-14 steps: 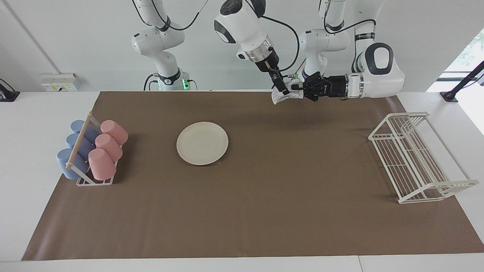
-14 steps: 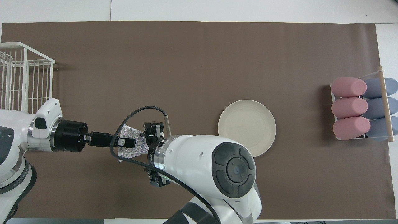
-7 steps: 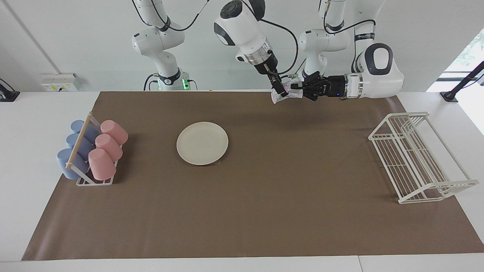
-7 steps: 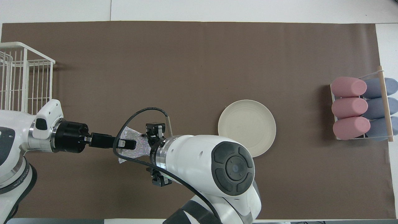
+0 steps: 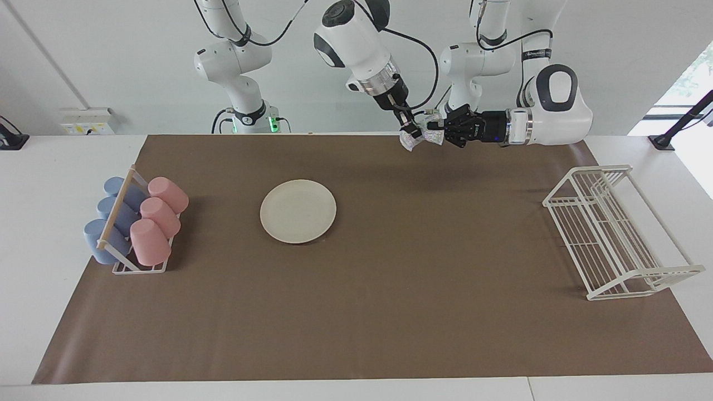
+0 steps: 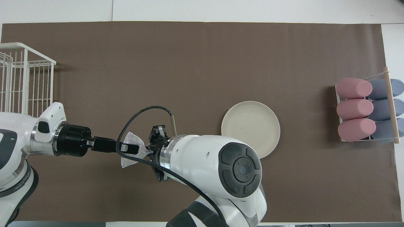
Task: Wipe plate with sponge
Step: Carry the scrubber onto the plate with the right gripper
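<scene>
The sponge (image 6: 132,146) is held away from the plate by both grippers, so next my left gripper opens and moves back before my right gripper wipes the cream-white plate (image 6: 251,126).
The silvery sponge (image 5: 408,143) hangs in the air between both grippers, over the mat, well in from the edge nearest the robots. My left gripper (image 5: 433,129) reaches in level from the left arm's end and is shut on one end of it. My right gripper (image 5: 411,132) points down and is shut on the other end. In the overhead view the sponge (image 6: 127,159) shows as a pinched wad at the left gripper (image 6: 134,148), and the right arm hides most of the right gripper (image 6: 153,145). The cream-white plate (image 5: 298,211) lies bare on the mat toward the right arm's end, apart from both grippers; it also shows from overhead (image 6: 250,129).
A rack with pink and blue cups (image 5: 133,223) stands at the right arm's end of the brown mat (image 5: 390,312). A white wire rack (image 5: 613,231) stands at the left arm's end.
Both grippers have drawn slightly toward the robots with the sponge between them, and the right one has sunk a little. The sponge is more bunched up than before. The plate has not moved.
</scene>
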Tool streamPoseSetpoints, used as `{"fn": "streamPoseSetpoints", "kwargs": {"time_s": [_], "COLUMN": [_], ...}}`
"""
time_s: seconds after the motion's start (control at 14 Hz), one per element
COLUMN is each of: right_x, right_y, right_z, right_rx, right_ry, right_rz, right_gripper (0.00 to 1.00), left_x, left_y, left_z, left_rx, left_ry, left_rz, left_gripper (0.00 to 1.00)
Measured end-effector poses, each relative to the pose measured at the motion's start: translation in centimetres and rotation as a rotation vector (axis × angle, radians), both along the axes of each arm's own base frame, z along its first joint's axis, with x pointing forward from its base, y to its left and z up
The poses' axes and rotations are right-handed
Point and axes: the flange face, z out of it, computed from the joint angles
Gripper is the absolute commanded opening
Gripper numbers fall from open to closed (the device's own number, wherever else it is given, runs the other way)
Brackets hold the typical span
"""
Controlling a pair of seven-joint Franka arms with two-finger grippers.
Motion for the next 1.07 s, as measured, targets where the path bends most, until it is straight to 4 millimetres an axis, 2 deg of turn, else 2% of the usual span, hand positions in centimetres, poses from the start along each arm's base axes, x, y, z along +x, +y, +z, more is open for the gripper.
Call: {"fn": "streamPoseSetpoints", "kwargs": {"time_s": [0.07, 0.14, 0.36, 0.5, 0.64, 0.86, 1.07], "right_x": [0.0, 0.0, 0.1, 1.5, 3.6, 6.8, 7.5], "right_y": [0.0, 0.0, -0.4, -2.2, -5.6, -12.7, -19.1], "right_z": [0.0, 0.0, -0.6, -1.6, -3.8, -9.4, -15.8], "right_rx": [0.000, 0.000, -0.017, -0.051, -0.105, -0.187, -0.243], "right_ry": [0.000, 0.000, 0.016, -0.010, -0.060, -0.098, -0.109], "right_rz": [0.000, 0.000, 0.001, 0.015, 0.082, 0.213, 0.278], "right_gripper": [0.00, 0.00, 0.00, 0.00, 0.00, 0.00, 0.00], "left_x": [0.0, 0.0, -0.1, -0.1, 0.0, 0.0, 0.0], "left_y": [0.0, 0.0, 0.1, 0.2, 0.2, 0.3, 0.5], "left_z": [0.0, 0.0, 0.3, 0.3, 0.3, 0.3, 0.3], "left_rx": [0.000, -0.001, -0.001, -0.001, -0.001, 0.000, 0.006], "left_ry": [-0.001, -0.002, -0.008, -0.010, -0.010, -0.010, -0.009], "left_rz": [0.000, -0.001, 0.001, 0.003, 0.004, 0.005, 0.006], "left_gripper": [0.26, 0.99, 1.00, 1.00, 1.00, 1.00, 1.00]}}
